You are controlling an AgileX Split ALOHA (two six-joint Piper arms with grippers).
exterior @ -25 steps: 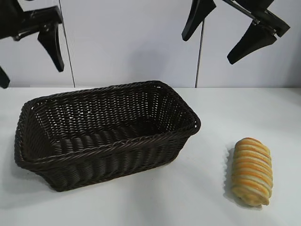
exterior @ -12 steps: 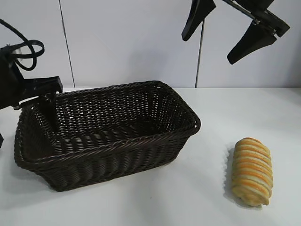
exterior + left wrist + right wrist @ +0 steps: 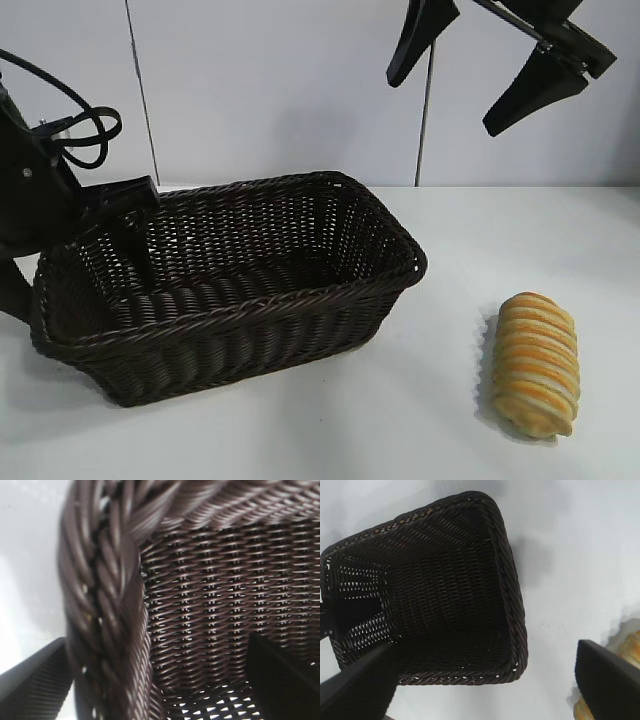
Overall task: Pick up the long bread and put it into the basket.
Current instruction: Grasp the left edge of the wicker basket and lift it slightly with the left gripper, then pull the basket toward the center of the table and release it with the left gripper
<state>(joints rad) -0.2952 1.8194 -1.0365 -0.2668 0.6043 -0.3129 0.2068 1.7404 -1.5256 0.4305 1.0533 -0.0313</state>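
Observation:
The basket (image 3: 235, 300) sits slanted, so next my left gripper closes on the braided rim (image 3: 107, 630) and swings the basket square, closer to the long bread, before the bread goes in.
The long bread (image 3: 537, 365), golden with orange ridges, lies on the white table to the right of the basket (image 3: 300, 290), apart from it. The dark woven basket has nothing inside. My left gripper (image 3: 70, 265) is down at the basket's left end and stands open astride the braided rim (image 3: 110, 605). One finger (image 3: 130, 240) is inside the basket and the other is outside. My right gripper (image 3: 478, 70) hangs open high above the table, between basket and bread. In the right wrist view only an edge of the bread (image 3: 632, 645) shows beside one finger.
White table (image 3: 450, 240) all around, with a pale wall behind. Bare table lies between the basket's right end (image 3: 510, 605) and the bread. A looped black cable (image 3: 85, 125) rides on the left arm above the basket's left end.
The left arm has come down from high at the left to the basket's left end, with one finger now inside the basket. The right arm, basket and bread have not moved.

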